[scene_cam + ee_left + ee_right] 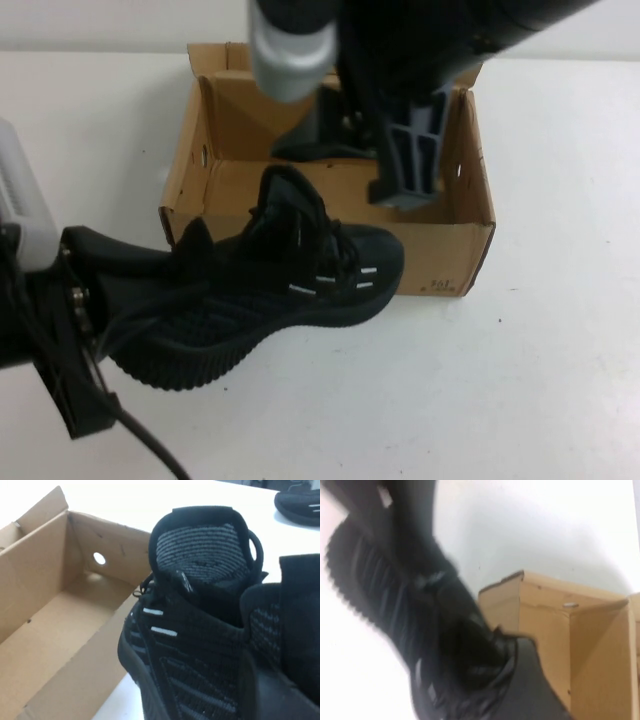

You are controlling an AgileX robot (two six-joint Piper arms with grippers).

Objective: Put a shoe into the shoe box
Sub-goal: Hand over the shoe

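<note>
The tilted shoe is held by its heel point(190, 258) in my left gripper outside the box, so my right gripper should take the shoe's tongue point(288, 192) and lower the shoe into the box.
The shoe point(270, 290) is a black knit sneaker with white dash marks, and it hangs tilted at the front wall of the shoe box point(455, 245). My left gripper point(150, 265) is shut on its heel, reaching in from the left. In the left wrist view the shoe point(195, 645) sits beside the box's near wall point(90, 675), outside the cavity. The brown cardboard box is open, with bare floor showing. My right gripper point(405, 185) hovers open above the box. The right wrist view shows a blurred ribbed black sole point(395, 605) and box walls point(545, 615).
A second black shoe point(299, 505) lies on the white table beyond the held one. The dark shape point(320, 150) above the back of the box is a finger of my right gripper. White table point(560, 380) surrounds the box.
</note>
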